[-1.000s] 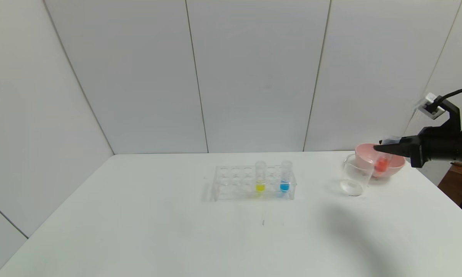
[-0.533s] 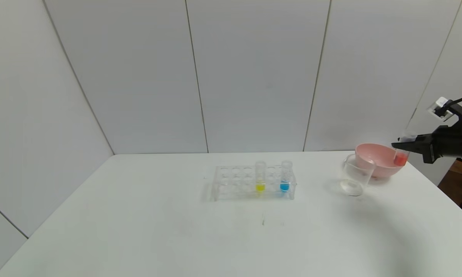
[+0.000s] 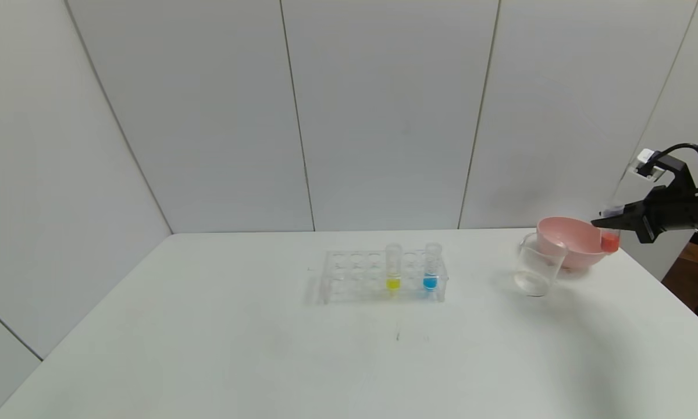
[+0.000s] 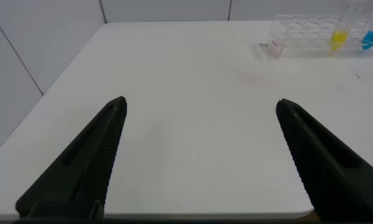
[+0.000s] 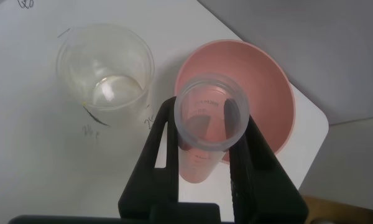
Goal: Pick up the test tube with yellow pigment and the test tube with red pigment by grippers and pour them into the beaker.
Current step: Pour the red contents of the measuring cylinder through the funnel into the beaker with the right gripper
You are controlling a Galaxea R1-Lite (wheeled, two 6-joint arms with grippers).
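My right gripper has the opening of the test tube with red pigment leaning away from the beaker, so next I swing back and tip it toward the beaker [image 3: 543,245].
My right gripper [image 3: 602,222] is shut on the test tube with red pigment [image 3: 609,240] and holds it upright at the right rim of a pink bowl. In the right wrist view the jaws [image 5: 208,124] clamp the tube [image 5: 202,165] just under its open mouth. The beaker [image 3: 536,266] stands left of the bowl and also shows in the right wrist view [image 5: 105,65]. The test tube with yellow pigment [image 3: 393,269] stands in the clear rack [image 3: 355,273] at the table's middle. My left gripper [image 4: 201,102] is open and empty, low near the table's edge, outside the head view.
The pink bowl [image 3: 570,241] sits at the table's far right corner, close to the beaker's side. A blue-tipped tube [image 3: 431,267] stands in the rack right of the yellow one. The table's right edge [image 3: 669,291] lies close to the bowl.
My right gripper has carried the red tube to the right, from over the bowl's middle to its right rim, and it now stands a little farther back. The rack and the beaker have not moved.
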